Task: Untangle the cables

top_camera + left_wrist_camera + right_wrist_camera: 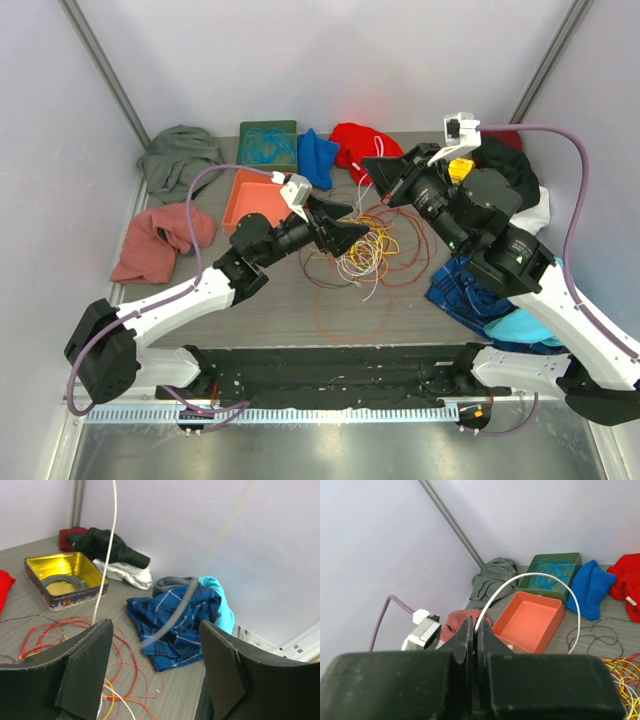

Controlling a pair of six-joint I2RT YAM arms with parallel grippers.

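I expect the white cable to come free and follow when I carry it away, since its loose end sticks out past the yellow loops.
The cables lie in a loose tangle of red, orange, yellow, white and dark brown loops at the table's middle. My right gripper hangs above the tangle's far side, shut on a white cable that arcs up from the jaws and down to the table. My left gripper is open and empty at the tangle's left edge. In the left wrist view, the gripper has red cables beneath it, and the white cable rises straight up past its left finger.
An orange tray and a green tray holding blue cables stand at the back left. Blue cloth, red cloth, grey cloth and pink cloth lie around. A yellow tin and plaid cloth are on the right.
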